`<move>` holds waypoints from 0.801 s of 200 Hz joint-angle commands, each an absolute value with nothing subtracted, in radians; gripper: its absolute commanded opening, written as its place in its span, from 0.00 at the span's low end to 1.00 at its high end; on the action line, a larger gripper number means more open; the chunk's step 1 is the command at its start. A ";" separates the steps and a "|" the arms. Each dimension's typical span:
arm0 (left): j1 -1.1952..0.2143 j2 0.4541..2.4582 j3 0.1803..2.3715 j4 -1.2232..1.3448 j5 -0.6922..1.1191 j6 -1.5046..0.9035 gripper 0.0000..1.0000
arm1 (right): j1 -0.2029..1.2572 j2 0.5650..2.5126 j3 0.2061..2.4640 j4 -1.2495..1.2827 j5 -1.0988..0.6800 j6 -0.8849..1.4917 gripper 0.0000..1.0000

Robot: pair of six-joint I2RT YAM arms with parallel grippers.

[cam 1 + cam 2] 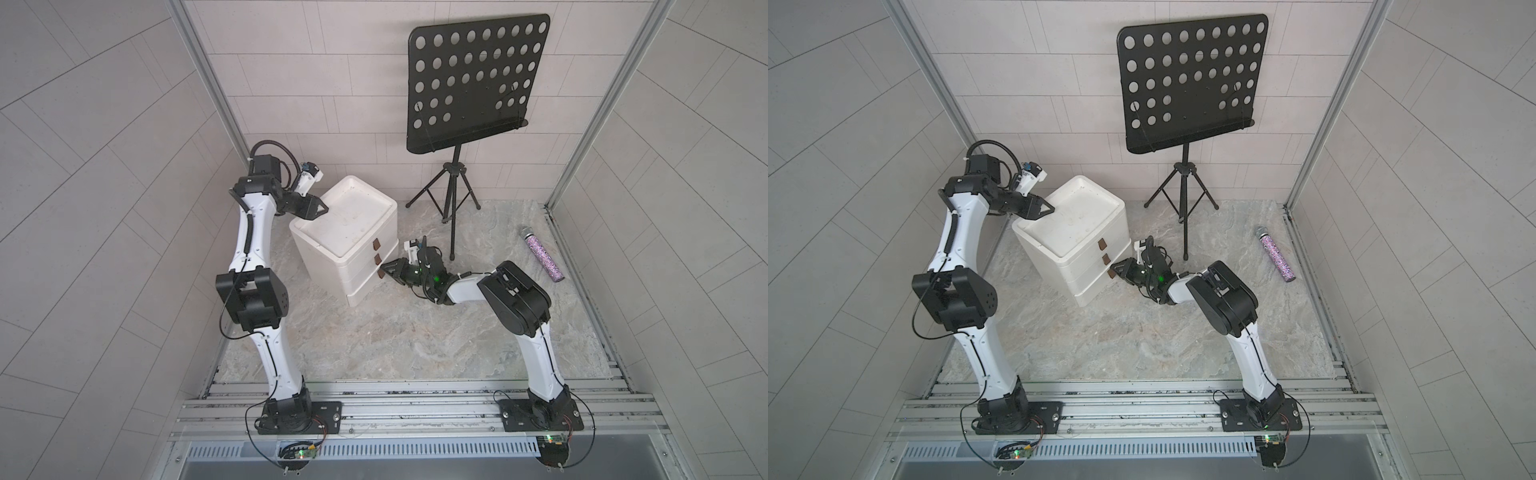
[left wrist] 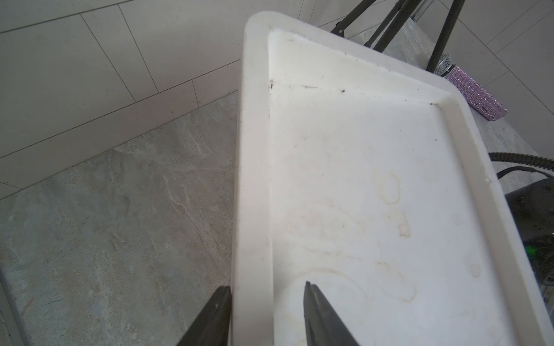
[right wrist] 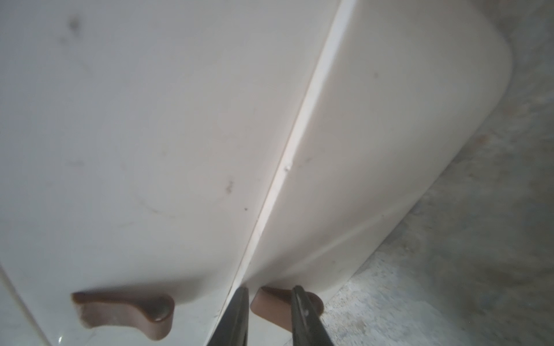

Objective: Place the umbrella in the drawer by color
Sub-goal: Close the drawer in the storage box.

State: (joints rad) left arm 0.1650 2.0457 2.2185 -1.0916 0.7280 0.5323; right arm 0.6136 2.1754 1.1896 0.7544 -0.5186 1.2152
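Note:
The white chest (image 1: 342, 256) stands at an angle to the back wall, so the robot's right gripper should move to the chest's top rim (image 1: 393, 205) and, together with the left gripper, turn the chest straight.
No umbrella shows in any view. The white three-drawer chest (image 1: 361, 270) (image 1: 1088, 270) stands at the back left, all drawers closed, each with a brown handle. My right gripper (image 1: 381, 273) (image 1: 1112, 272) (image 3: 270, 289) reaches low at the chest's front. It is shut on the bottom drawer's handle (image 3: 275, 311), next to the floor. My left gripper (image 1: 324, 209) (image 1: 1050, 208) (image 2: 268, 284) is open astride the chest's raised top rim (image 2: 253, 209) midway along its back left edge. Its outer finger touches the rim and its inner finger stands over the recessed top.
A black perforated music stand (image 1: 473, 83) (image 1: 1187, 83) on a tripod stands behind the chest, one leg close to my right wrist. A purple glittery microphone (image 1: 542, 259) (image 1: 1276, 259) (image 2: 473, 93) lies at the right wall. Tiled walls enclose the marbled floor.

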 commanded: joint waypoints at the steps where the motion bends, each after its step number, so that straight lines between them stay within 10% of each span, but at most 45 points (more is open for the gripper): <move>1: 0.139 2.071 2.174 -1.168 0.771 0.557 0.45 | 0.630 2.206 1.223 0.780 -0.523 1.245 0.28; 70: 0.140 2.052 2.149 -1.152 0.775 0.553 0.46 | 0.625 2.193 1.193 0.791 -0.517 1.245 0.33; 112: 0.168 2.036 2.161 -1.072 0.778 0.437 0.74 | 0.572 2.086 1.087 0.796 -0.513 1.212 0.42; 160: 0.215 2.025 2.248 -1.017 0.795 0.261 0.83 | 0.489 1.801 1.067 0.476 -0.493 0.965 0.66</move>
State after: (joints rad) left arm 0.1822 2.0312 2.1925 -1.0439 0.7673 0.3725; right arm 0.5114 1.9602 1.0187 0.6296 -0.5102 1.1255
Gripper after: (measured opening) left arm 0.825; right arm 0.639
